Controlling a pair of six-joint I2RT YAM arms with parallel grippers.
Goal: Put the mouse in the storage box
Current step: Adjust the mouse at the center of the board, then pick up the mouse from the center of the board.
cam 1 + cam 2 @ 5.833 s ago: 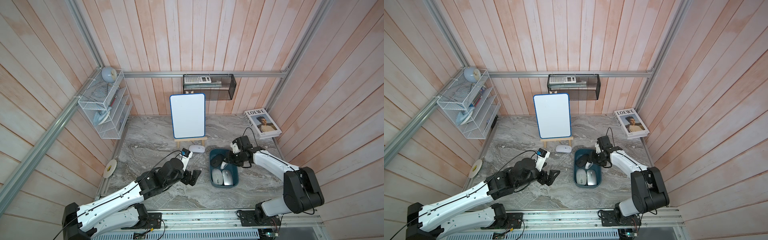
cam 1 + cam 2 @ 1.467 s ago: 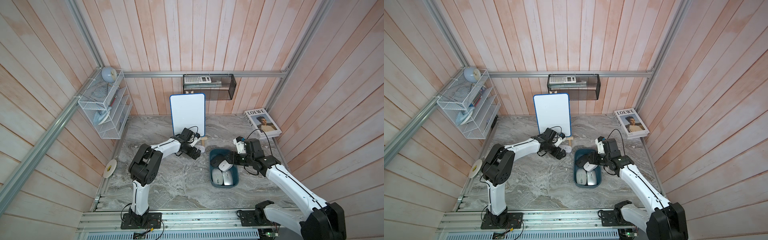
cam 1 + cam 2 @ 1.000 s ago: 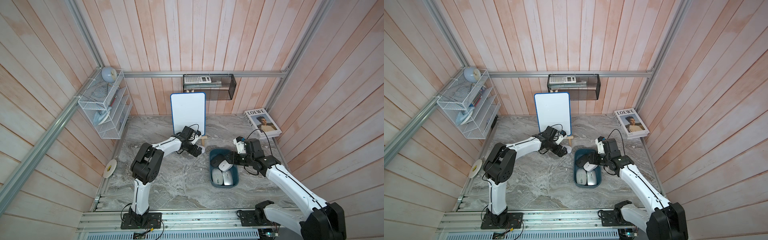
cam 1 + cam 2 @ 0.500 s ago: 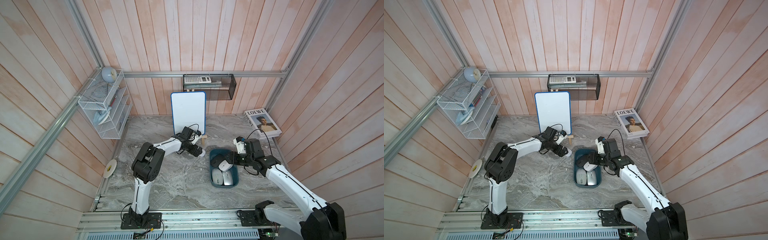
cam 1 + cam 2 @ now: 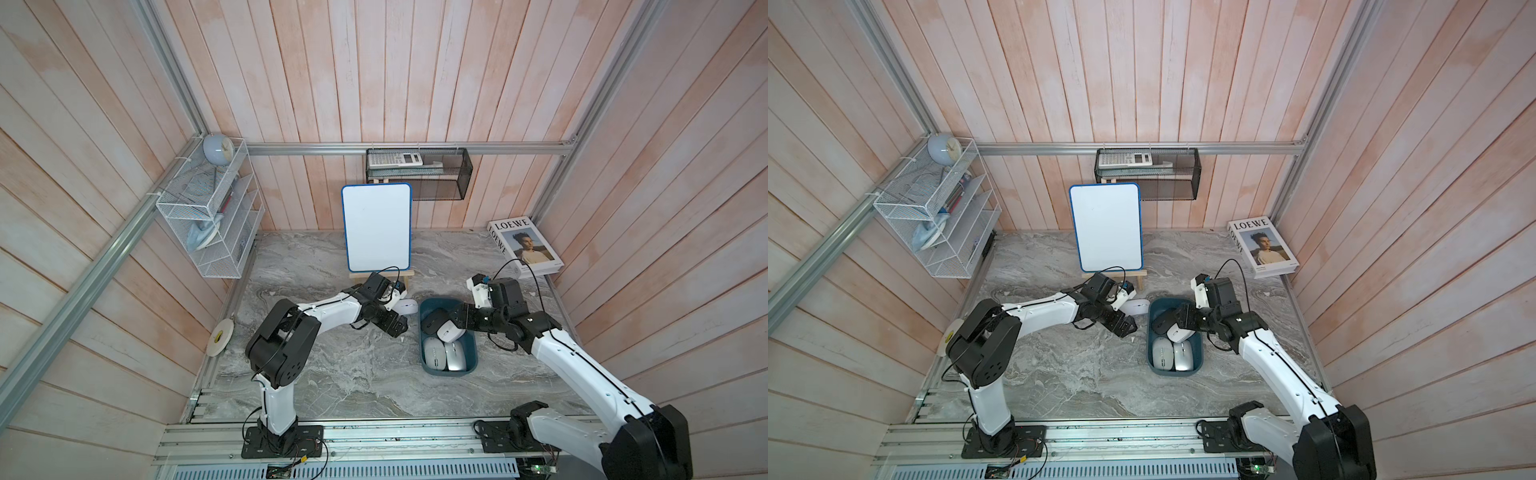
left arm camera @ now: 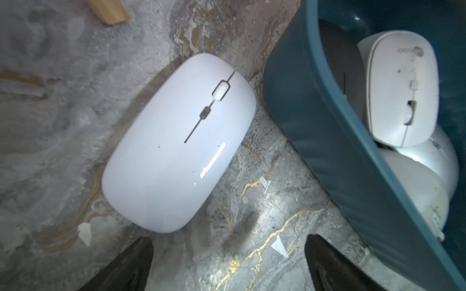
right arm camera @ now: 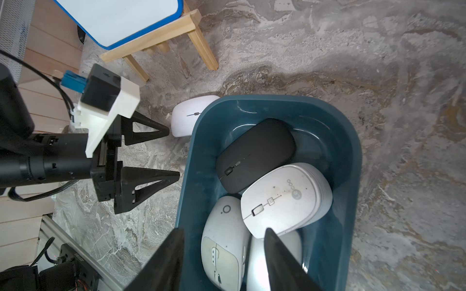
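Note:
The white mouse (image 6: 179,143) lies at an angle to the fingers of my left gripper. My left gripper should turn to line up with the mouse before it closes on the mouse's rear end (image 6: 147,197).
A glossy white mouse (image 5: 407,306) (image 5: 1137,306) (image 6: 179,141) (image 7: 187,118) lies flat on the marble, close beside the far left corner of the dark teal storage box (image 5: 446,372) (image 5: 1173,372) (image 6: 327,141) (image 7: 340,176). My left gripper (image 5: 402,319) (image 5: 1130,318) (image 6: 229,241) (image 7: 174,152) is open and low over the table, its tips just short of the mouse with nothing between them. My right gripper (image 5: 451,322) (image 5: 1179,320) (image 7: 223,233) hovers open over the box, holding nothing. Inside lie a black mouse (image 7: 254,153) and several pale ones.
A whiteboard on a wooden easel (image 5: 376,228) stands just behind the mouse, one easel foot (image 6: 108,12) close by. A book (image 5: 525,249) lies at the back right, a tape roll (image 5: 219,337) at the left edge. A white wire rack (image 5: 208,216) and black mesh basket (image 5: 419,174) hang on the walls.
My left gripper has crept a little toward the mouse and the box. The right arm has risen, its jaws unchanged.

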